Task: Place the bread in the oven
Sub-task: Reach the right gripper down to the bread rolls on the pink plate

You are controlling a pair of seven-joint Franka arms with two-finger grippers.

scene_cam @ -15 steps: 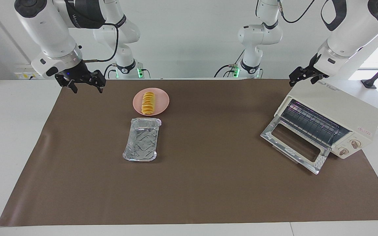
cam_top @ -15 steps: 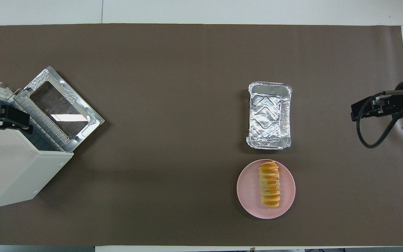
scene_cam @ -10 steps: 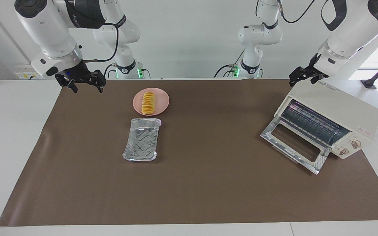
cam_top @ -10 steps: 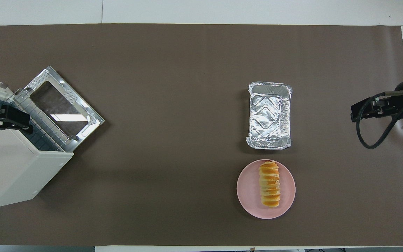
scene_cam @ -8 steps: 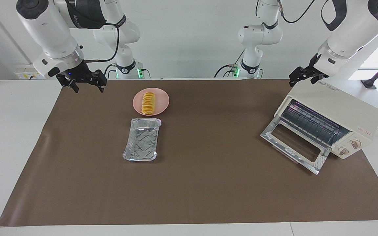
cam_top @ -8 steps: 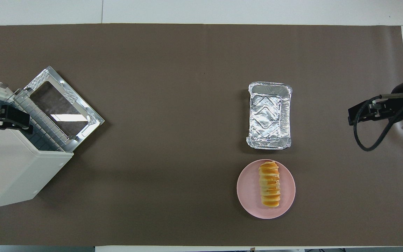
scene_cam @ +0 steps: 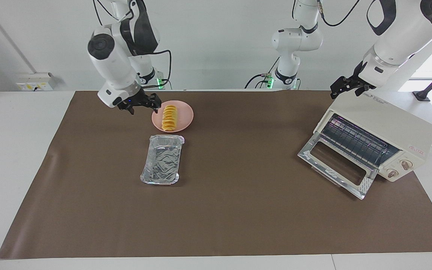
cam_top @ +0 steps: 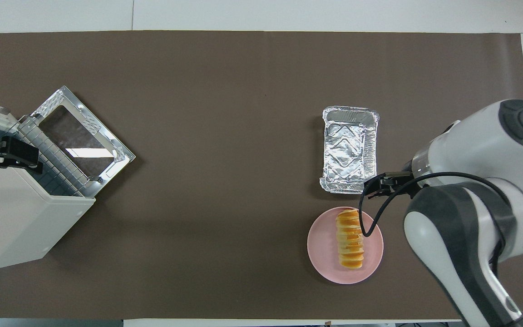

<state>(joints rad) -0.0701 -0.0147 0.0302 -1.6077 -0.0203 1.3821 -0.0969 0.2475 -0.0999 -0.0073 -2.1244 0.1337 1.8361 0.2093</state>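
Note:
I am going to lower the bread into the empty foil tray. The bread is shorter and narrower than the tray, so it should lie flat inside the tray's rim.
The bread, a ridged golden loaf, lies on a round pink plate. My right gripper is open and empty, raised just beside the plate toward the right arm's end, apart from the bread. The cream-white oven stands at the left arm's end with its glass door dropped open and the wire rack showing. My left gripper is open and empty, and waits over the oven's top.
A silver foil tray lies empty on the brown mat, just farther from the robots than the plate. The right arm's bulk hangs over the mat beside the plate and tray.
My right arm has swung in from the mat's edge at its own end toward the plate and now hangs beside it. The left arm, bread, tray and oven have not moved.

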